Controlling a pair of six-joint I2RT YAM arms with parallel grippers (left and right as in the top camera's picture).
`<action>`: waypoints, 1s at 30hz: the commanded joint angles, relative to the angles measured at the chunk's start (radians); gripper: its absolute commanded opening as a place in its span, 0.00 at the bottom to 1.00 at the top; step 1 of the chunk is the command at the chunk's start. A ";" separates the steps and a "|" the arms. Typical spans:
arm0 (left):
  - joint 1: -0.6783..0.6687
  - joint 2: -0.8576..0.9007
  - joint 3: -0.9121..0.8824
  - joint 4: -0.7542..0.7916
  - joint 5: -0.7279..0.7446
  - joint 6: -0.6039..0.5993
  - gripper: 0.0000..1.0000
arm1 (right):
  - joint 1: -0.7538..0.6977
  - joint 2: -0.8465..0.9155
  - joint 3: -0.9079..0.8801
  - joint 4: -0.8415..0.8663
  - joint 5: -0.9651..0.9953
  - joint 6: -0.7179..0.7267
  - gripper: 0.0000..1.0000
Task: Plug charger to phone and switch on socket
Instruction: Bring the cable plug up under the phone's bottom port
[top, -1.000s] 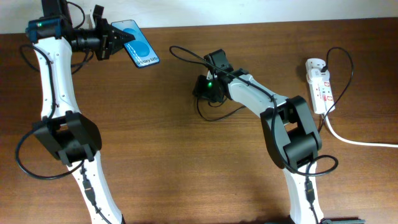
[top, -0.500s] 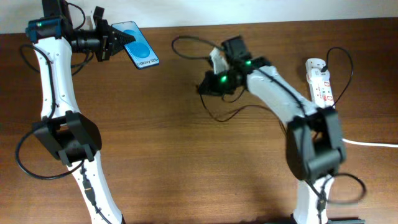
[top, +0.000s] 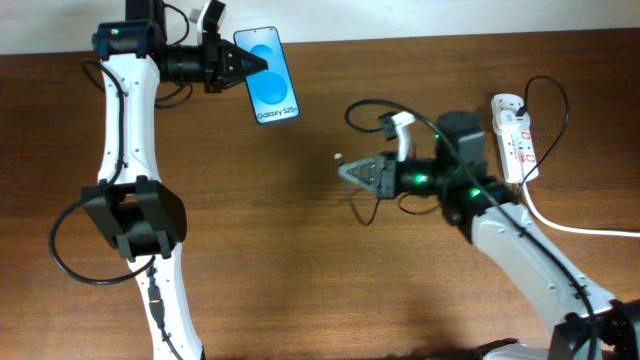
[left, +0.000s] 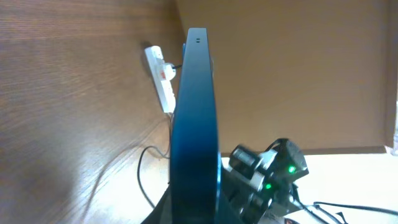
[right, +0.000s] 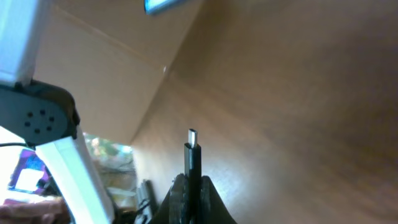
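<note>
My left gripper has the phone's bottom edge (top: 278, 120) slanted and off to the side of the charger plug's tip, so it should straighten the phone and bring it to that tip (top: 339, 157).
My left gripper (top: 240, 65) is shut on the phone (top: 269, 87), holding it above the table at the back with its blue screen up. In the left wrist view the phone (left: 194, 124) shows edge-on between the fingers. My right gripper (top: 350, 169) is shut on the charger plug (right: 193, 155), its metal tip (top: 339, 157) pointing left toward the phone, roughly 70 px away. The black charger cable (top: 370, 105) loops back over the arm. The white socket (top: 514, 137) lies at the far right, also in the left wrist view (left: 160, 78); the switch state cannot be told.
A thick white mains cord (top: 570, 226) runs from the socket to the right edge. A thin black cable (top: 545, 95) loops by the socket. The left arm's white links (top: 125, 130) stand over the left part of the brown table (top: 300, 270).
My left gripper has carried the phone right and turned it more upright. My right gripper has swung right and up, back toward its base, holding the plug with its tip pointing left.
</note>
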 joint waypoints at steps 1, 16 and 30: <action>-0.042 -0.007 0.016 0.002 0.161 0.085 0.00 | 0.091 -0.011 -0.013 0.106 0.092 0.198 0.04; -0.139 -0.007 0.016 -0.020 0.197 0.105 0.00 | 0.095 -0.008 -0.013 0.337 0.196 0.332 0.04; -0.162 -0.007 0.016 -0.021 0.198 0.104 0.00 | 0.095 -0.008 -0.013 0.336 0.195 0.332 0.04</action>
